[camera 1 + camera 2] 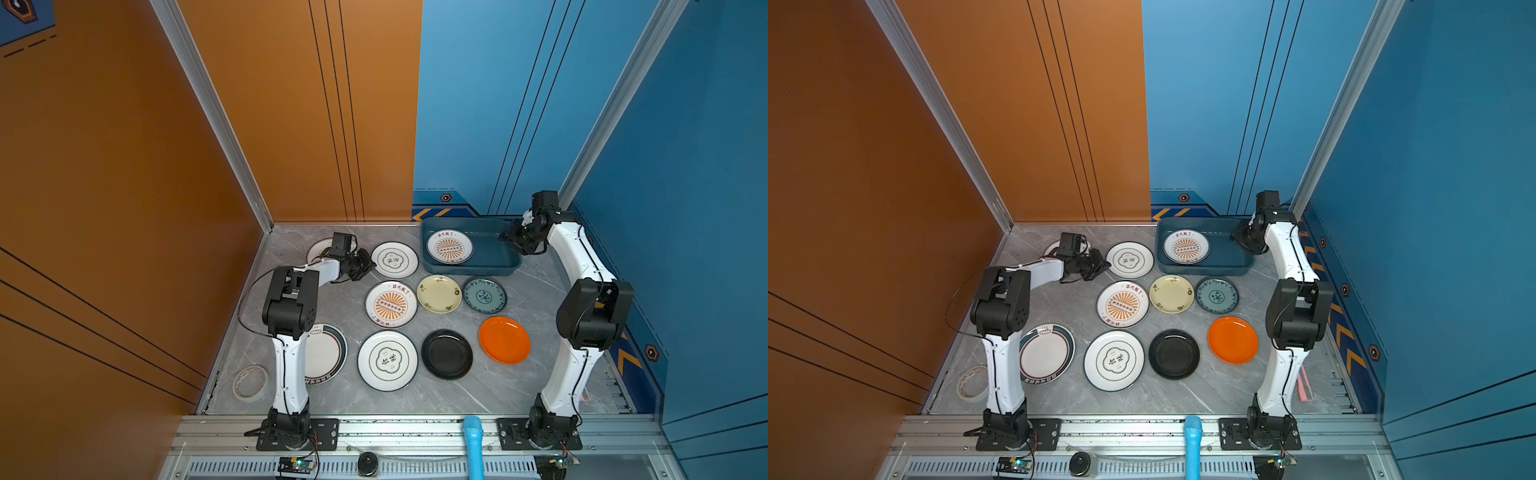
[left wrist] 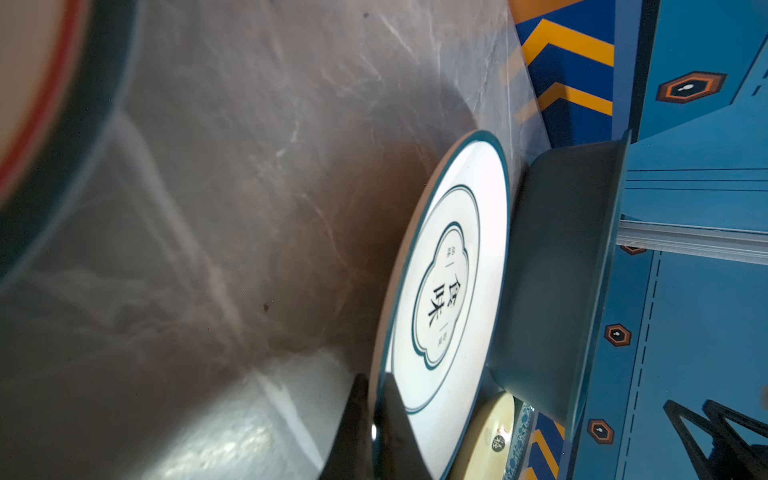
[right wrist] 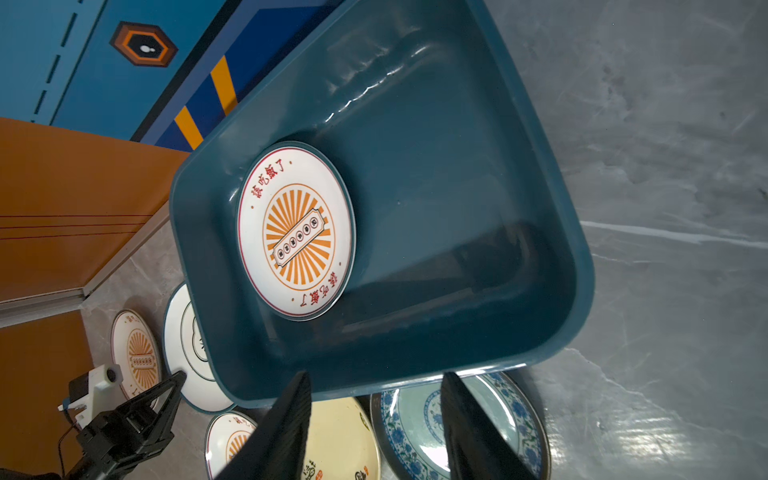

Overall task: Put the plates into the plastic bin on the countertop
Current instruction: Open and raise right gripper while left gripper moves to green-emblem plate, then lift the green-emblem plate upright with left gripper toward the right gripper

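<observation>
The white plate (image 1: 394, 260) is held by one rim in my left gripper, and its bin-side rim (image 1: 416, 259) is free, so I should keep bringing my open right gripper closer until it closes there.
My left gripper (image 1: 370, 262) (image 2: 374, 384) is shut on the near rim of a white plate with a green emblem (image 1: 394, 260) (image 2: 449, 282), which lies beside the dark teal plastic bin (image 1: 496, 259) (image 3: 478, 208). One sunburst plate (image 1: 449, 247) (image 3: 296, 230) lies inside the bin. My right gripper (image 1: 510, 241) (image 3: 376, 415) hovers open and empty over the bin's right end. On the countertop (image 1: 519, 386) lie another sunburst plate (image 1: 390, 304), a cream one (image 1: 439, 293), a teal-patterned one (image 1: 484, 295), orange (image 1: 504, 340), black (image 1: 446, 354), a second green-emblem plate (image 1: 387, 360) and a dark-rimmed one (image 1: 328, 353).
Another plate (image 1: 316, 249) is half hidden behind the left wrist at the back left. A tape roll (image 1: 250, 382) lies by the left wall. A light blue handle (image 1: 473, 442) juts over the aluminium front rail. Walls close the counter on three sides.
</observation>
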### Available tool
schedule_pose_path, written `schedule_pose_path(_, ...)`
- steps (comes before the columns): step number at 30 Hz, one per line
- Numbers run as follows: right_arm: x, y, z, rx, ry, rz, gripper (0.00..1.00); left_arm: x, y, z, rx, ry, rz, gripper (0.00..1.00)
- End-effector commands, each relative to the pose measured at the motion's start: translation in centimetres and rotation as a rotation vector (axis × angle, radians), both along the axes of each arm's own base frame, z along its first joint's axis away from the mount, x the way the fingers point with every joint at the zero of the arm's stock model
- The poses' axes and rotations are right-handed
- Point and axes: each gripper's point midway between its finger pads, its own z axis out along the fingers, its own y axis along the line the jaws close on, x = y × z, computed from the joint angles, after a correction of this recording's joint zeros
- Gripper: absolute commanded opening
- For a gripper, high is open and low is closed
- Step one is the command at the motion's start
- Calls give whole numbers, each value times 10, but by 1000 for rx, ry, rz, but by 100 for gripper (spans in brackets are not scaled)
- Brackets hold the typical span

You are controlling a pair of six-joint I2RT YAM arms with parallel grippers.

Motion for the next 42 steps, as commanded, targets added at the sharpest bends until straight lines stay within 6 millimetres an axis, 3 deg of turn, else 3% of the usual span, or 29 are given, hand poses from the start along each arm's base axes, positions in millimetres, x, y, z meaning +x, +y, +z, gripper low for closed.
schedule_pose_path(1, 4, 23, 30, 44, -89, 52, 53, -11, 24, 11, 45, 9, 17, 0)
schedule_pose_path(8, 14, 62, 47, 116, -164, 155, 53, -19, 37, 55, 27, -63, 25, 0)
schedule_pose_path(17, 24, 125, 70, 340, -266, 342, 54, -37, 28, 118, -39, -158, -29, 0)
schedule_pose_path(24, 20, 176, 79, 505, -283, 482, 55, -46, 13, 160, -131, -223, -72, 0)
schedule_pose_path(27, 15, 192, 87, 537, -297, 525, 55, -45, 6, 169, -149, -236, -90, 0)
schedule_pose_path(28, 17, 197, 73, 548, -268, 529, 55, -44, 3, 172, -156, -238, -94, 0)
schedule_pose_path(33, 10, 216, 68, 566, -241, 574, 56, -37, -13, 185, -179, -262, -127, 0)
schedule_pose_path(42, 2, 228, 58, 562, -209, 602, 56, -28, -42, 194, -208, -275, -176, 0)
